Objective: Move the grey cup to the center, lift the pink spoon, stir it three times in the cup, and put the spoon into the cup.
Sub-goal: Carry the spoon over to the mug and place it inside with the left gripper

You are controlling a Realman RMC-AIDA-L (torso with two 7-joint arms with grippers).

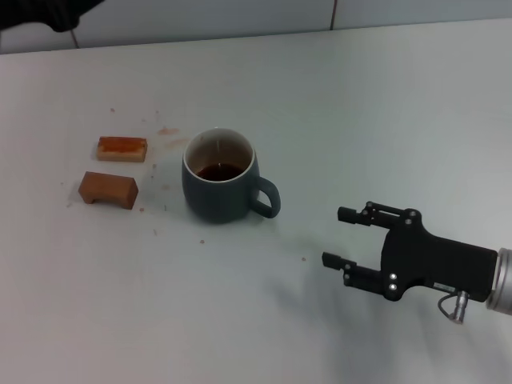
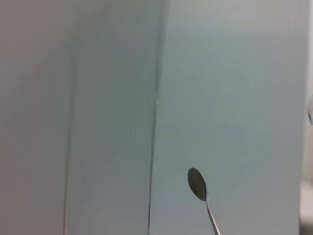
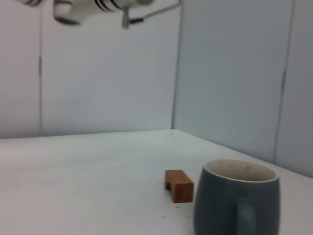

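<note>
The pink spoon's bowl (image 2: 197, 184) is pointing at the wall. My left gripper should tilt it down and move it into the grey cup's opening (image 1: 219, 157) before it stirs.
The grey cup (image 1: 219, 186) stands upright on the white table left of the middle, with dark liquid inside and its handle towards my right gripper; it also shows in the right wrist view (image 3: 237, 198). My right gripper (image 1: 335, 238) is open and empty, low over the table to the right of the cup and apart from it. The pink spoon (image 2: 197, 184) shows only its grey metal bowl and thin stem in the left wrist view, held in the air in front of the wall. My left arm (image 1: 48, 12) is raised at the far left, its fingers hidden.
Two brown blocks (image 1: 122, 148) (image 1: 108, 190) lie left of the cup, with crumbs around them; one shows in the right wrist view (image 3: 178, 185). The wall panels rise behind the table's far edge. The left arm (image 3: 83, 7) hangs high above the table.
</note>
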